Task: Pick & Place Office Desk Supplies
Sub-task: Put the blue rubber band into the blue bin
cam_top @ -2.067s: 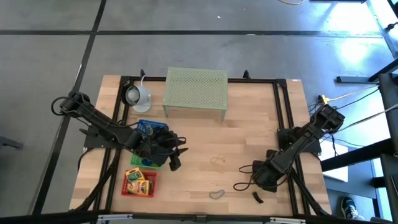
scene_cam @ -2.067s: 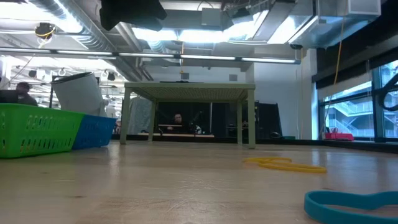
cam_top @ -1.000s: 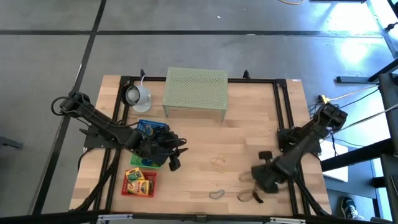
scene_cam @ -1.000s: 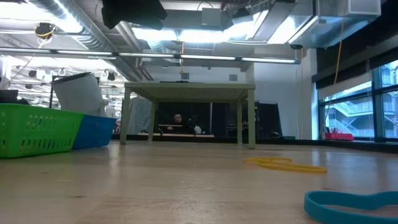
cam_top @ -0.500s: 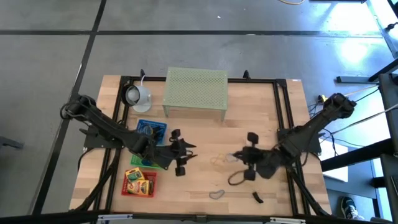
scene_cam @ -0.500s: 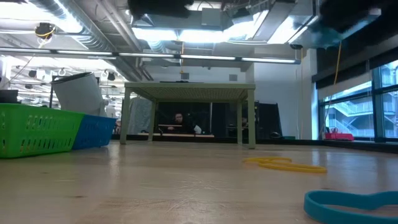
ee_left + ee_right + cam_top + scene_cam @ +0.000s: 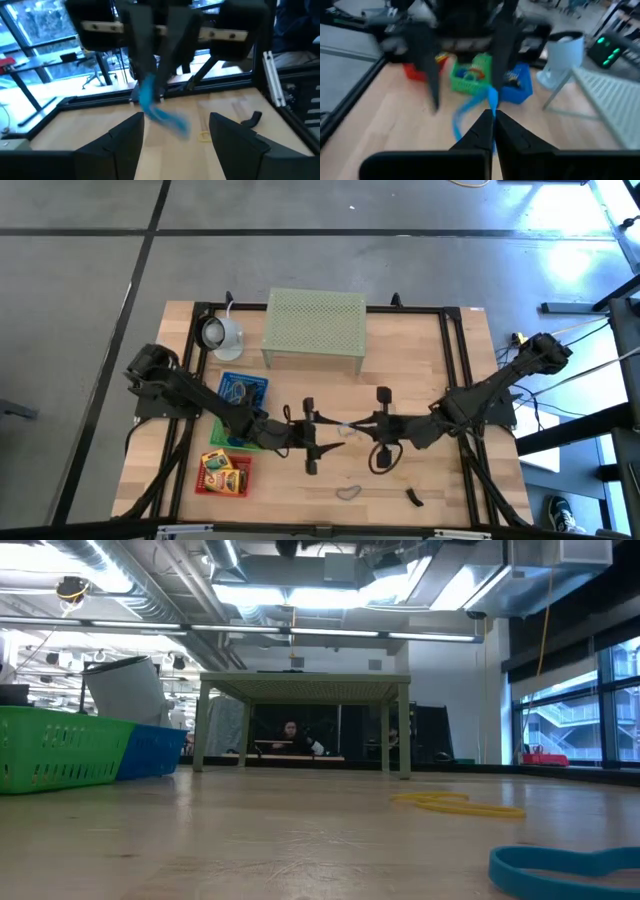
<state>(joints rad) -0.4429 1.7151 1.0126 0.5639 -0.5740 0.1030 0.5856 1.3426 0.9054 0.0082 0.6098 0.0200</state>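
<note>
The blue loop (image 7: 171, 120) slopes in a soft curve from the pinch (image 7: 149, 102), so it will bend in an arch over my left gripper's fingers when I carry it.
Over the table's middle, my right gripper (image 7: 358, 428) is shut on a thin blue loop (image 7: 470, 112), which also shows in the left wrist view (image 7: 161, 111). My left gripper (image 7: 328, 436) faces it from the left, open. Its two fingers (image 7: 125, 145) stand to either side of the hanging loop and, as far as I see, touch nothing. A tan loop (image 7: 352, 440) lies on the wood below them. A grey-blue loop (image 7: 348, 493) and a small black clip (image 7: 413, 499) lie near the front edge. Two yellow boxes (image 7: 222, 473) sit in a red basket. My right gripper pinches the blue loop's upper end (image 7: 492, 100) between its two shut fingers (image 7: 482, 131). The fingers come level from the table's right side. The loop hangs slack below and beyond the fingertips, clear of the table.
A pale green mesh stand (image 7: 314, 328) and a white lamp-like object (image 7: 220, 335) stand at the back. A blue basket (image 7: 242, 390), a green basket (image 7: 230, 440) and the red basket (image 7: 205, 485) line the left side. The low view shows a yellow loop (image 7: 455, 804) and a blue loop (image 7: 560, 865).
My right gripper has risen from the front right of the table and gone toward the left and far side, carrying the blue loop clear of the wood. My left gripper has left the baskets and gone right toward the table's middle, and now faces the right gripper.
</note>
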